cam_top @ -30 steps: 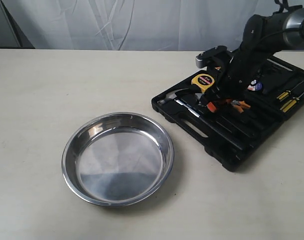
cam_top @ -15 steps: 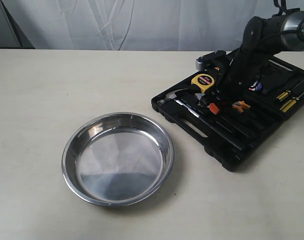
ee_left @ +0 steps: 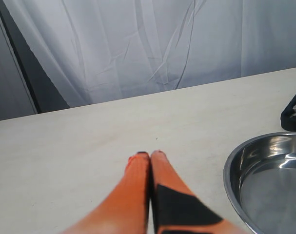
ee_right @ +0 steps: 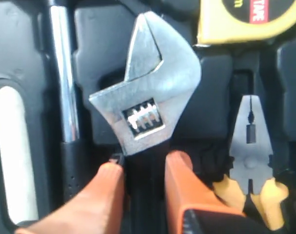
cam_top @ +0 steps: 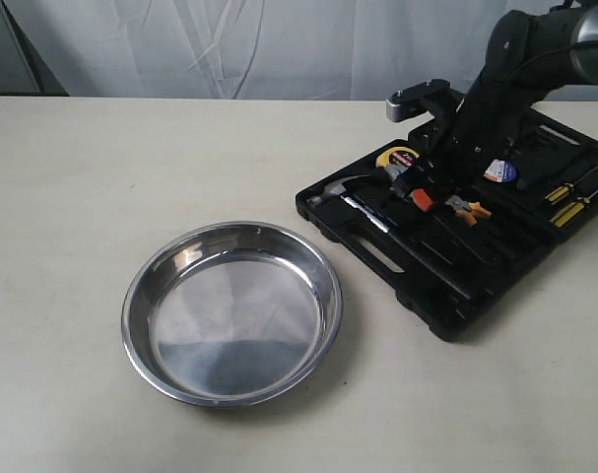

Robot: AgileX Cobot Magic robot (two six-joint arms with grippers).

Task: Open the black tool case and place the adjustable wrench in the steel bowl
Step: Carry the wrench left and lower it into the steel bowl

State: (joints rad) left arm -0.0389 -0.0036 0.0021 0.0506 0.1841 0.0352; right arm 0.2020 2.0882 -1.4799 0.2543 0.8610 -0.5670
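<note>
The adjustable wrench (ee_right: pixel 152 85) should rest completely within the steel bowl's rim when the robot lowers it in, since the bowl has a wide, flat bottom (cam_top: pixel 235 330).
The black tool case (cam_top: pixel 417 286) lies open on the right of the table, tools in its recesses. My right gripper (cam_top: pixel 414 194) hangs over its near-left part. In the right wrist view the adjustable wrench (ee_right: pixel 147 92) shows its silver head just beyond the orange fingers (ee_right: pixel 179 168). Its black handle is clamped between them, so the right gripper (ee_right: pixel 145 163) is shut on it. The steel bowl (cam_top: pixel 232 313) stands empty left of the case. My left gripper (ee_left: pixel 150 153) is shut on nothing, high over bare table, with the bowl's rim (ee_left: pixel 230 165) beside it.
In the case lie a hammer (cam_top: pixel 343 189) with a shiny shaft (ee_right: pixel 62 73), a yellow tape measure (cam_top: pixel 399 156), orange-handled pliers (cam_top: pixel 466 207) and yellow-handled screwdrivers (cam_top: pixel 564 192). The pliers (ee_right: pixel 250 146) sit right beside the wrench. A white curtain hangs behind the table.
My right gripper has risen and drawn back a little over the case, and the orange pliers show more. The case has slid slightly left. The bowl has not moved.
</note>
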